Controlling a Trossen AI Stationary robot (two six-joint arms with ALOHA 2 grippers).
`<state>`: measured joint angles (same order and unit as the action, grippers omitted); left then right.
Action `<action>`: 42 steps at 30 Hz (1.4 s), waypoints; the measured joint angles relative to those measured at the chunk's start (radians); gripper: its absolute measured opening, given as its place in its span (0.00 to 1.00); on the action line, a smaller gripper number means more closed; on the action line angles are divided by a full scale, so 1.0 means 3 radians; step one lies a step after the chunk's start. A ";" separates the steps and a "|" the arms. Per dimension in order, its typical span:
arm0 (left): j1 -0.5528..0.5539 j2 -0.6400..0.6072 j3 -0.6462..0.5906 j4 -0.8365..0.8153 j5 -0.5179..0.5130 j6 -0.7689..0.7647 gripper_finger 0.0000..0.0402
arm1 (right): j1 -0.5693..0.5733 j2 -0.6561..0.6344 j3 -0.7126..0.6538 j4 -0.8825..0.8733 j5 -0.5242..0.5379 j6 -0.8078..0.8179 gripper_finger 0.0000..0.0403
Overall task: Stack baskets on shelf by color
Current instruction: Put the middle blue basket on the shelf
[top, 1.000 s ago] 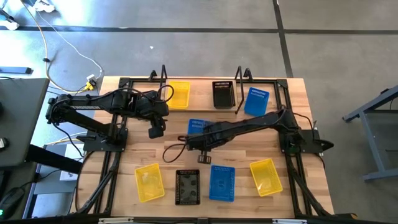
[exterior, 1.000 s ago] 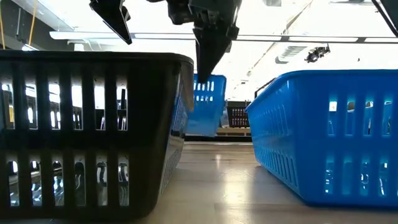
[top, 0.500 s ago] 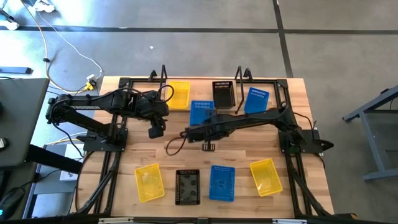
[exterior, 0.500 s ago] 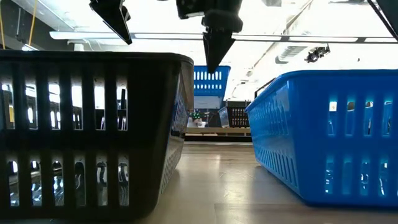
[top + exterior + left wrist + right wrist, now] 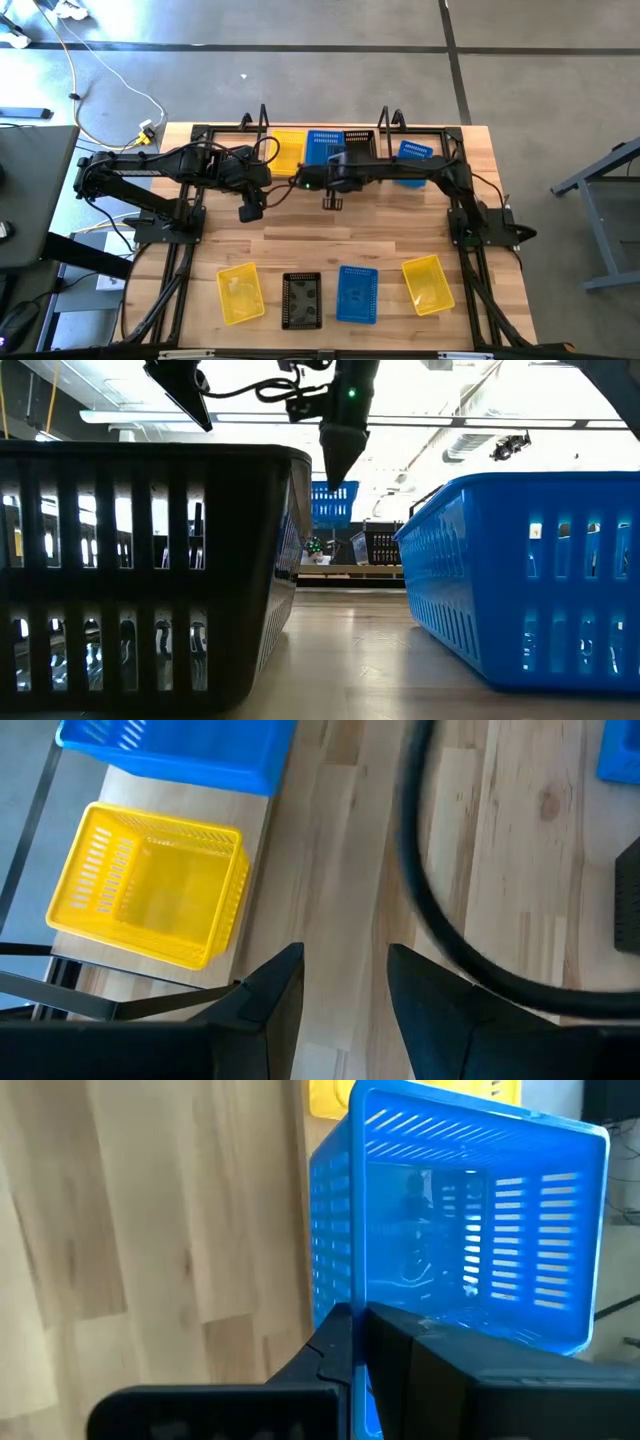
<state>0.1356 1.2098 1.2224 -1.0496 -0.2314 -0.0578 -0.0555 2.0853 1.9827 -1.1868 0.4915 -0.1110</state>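
The robot's right gripper should go on lowering the blue basket [image 5: 333, 506], which hangs level between the yellow and black baskets, until its base touches the shelf plank [image 5: 335, 570].
My right gripper [image 5: 325, 172] reaches across to the shelf [image 5: 455, 150] at the table's far edge and is shut on a blue basket [image 5: 323, 148], which is in the air between a yellow basket [image 5: 288, 150] and a black basket [image 5: 360, 146] on the plank. Another blue basket [image 5: 411, 160] sits at the shelf's right end. My left gripper [image 5: 250, 210] hangs open and empty over the table, left of the middle, with nothing between its fingers [image 5: 345, 982]. My right gripper [image 5: 358, 1320] pinches one wall of the blue basket at its rim [image 5: 351, 1292], and the two fingers look to stand on either side of that wall. The fingers come from above, pointing down. The basket [image 5: 335, 503] hangs below them, lifted clear above the shelf plank.
Along the table's near edge stand a yellow basket [image 5: 240, 293], a black basket [image 5: 302, 300], a blue basket [image 5: 358, 294] and another yellow basket [image 5: 428, 284]. The shelf's black wire end frames [image 5: 262, 120] rise at both ends. Bare wood lies between the two rows.
My right gripper has carried the blue basket from the middle of the table toward the far edge and up, so it now hangs over the shelf between the yellow and black baskets. The gripper has stayed shut on it.
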 joint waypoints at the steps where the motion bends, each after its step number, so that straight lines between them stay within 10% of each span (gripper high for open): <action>1: 0.0000 0.0000 0.0000 0.0000 0.0001 -0.0002 0.34 | -0.0041 0.0000 0.0000 0.0013 -0.0055 -0.0026 0.00; 42: 0.0001 0.0000 0.0000 0.0000 -0.0088 0.0003 0.34 | -0.0909 0.0008 -0.0005 0.0165 -0.1765 -0.0508 0.01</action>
<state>0.1360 1.2098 1.2224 -1.0496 -0.2577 -0.0570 -0.3282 2.0876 1.9812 -1.1374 -0.0381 -0.2634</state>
